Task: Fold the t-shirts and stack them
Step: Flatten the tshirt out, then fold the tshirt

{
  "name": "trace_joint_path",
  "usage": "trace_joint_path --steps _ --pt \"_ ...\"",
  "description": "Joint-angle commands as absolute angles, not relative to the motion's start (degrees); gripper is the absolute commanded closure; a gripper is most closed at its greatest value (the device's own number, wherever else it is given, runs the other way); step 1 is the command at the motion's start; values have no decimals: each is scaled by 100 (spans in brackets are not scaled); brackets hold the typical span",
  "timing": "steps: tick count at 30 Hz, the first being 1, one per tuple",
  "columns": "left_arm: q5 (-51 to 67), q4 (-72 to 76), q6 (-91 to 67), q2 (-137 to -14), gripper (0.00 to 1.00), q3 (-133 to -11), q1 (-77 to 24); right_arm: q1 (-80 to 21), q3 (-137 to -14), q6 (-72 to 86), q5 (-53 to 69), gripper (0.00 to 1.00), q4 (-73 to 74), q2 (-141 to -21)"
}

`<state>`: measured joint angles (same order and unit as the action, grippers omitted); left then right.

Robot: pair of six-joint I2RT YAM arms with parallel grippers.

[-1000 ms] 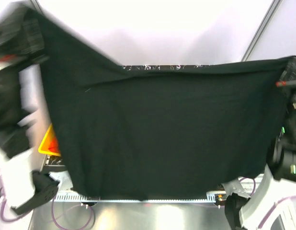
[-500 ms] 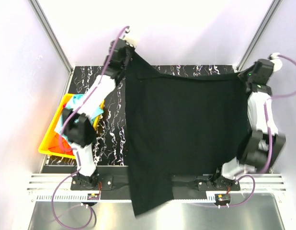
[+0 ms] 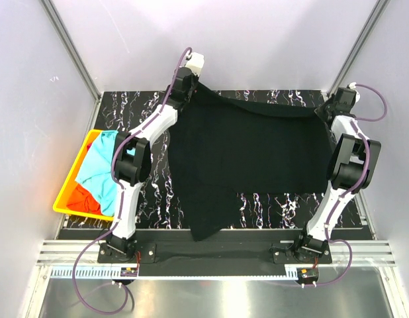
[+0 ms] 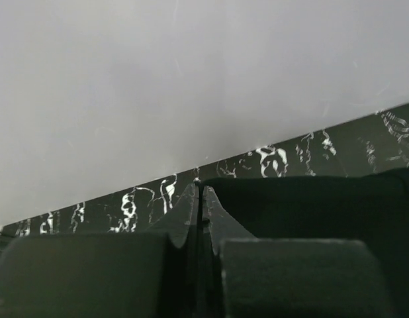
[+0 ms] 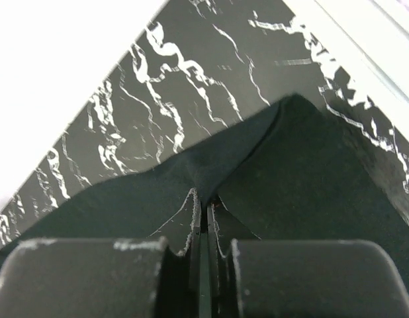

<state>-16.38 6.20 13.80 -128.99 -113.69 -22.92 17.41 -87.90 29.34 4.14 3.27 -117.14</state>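
Note:
My left gripper should bring the black t-shirt's corner [image 3: 199,86] back and lay it over the shirt's near cloth [image 3: 183,134], because it is holding that corner high over the far part of the table.
The large black t-shirt [image 3: 251,152] lies spread across the black marbled table [image 3: 151,192]. Its far edge runs between my two grippers, and one flap trails toward the near edge at the left. My left gripper [image 3: 190,87] is shut on the shirt's far left corner, and the left wrist view shows its fingertips [image 4: 200,190] closed with the black cloth [image 4: 310,212] beside them. My right gripper [image 3: 327,109] is shut on the far right corner. In the right wrist view, cloth [image 5: 304,172] puckers into its closed tips [image 5: 203,199]. A turquoise t-shirt [image 3: 105,169] and an orange-red t-shirt [image 3: 82,197] lie crumpled in a bin.
The yellow plastic bin [image 3: 79,213] stands at the table's left edge. Metal frame posts rise at the back corners and pale walls close in the back and both sides. A strip of marbled table shows in front of the shirt on the right [image 3: 290,202].
The black shirt was held up high, filling the view. Both arms have since swung to the back and lowered most of it onto the table, with its far corners still held up, and one flap still reaches over the front rail.

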Motion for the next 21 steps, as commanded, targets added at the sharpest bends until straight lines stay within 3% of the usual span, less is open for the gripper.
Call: trace_joint_path --steps 1,7,21 --pt "-1740 1467 897 -12674 100 -11514 -2276 1749 -9184 2778 536 100 -97 -11663" --pt "-1820 1179 63 -12490 100 -11303 -2285 1749 -9403 2865 633 100 174 -11821" --pt "-1846 326 -896 -10795 100 -9757 -2206 1767 -10090 2875 914 99 1028 -12146"
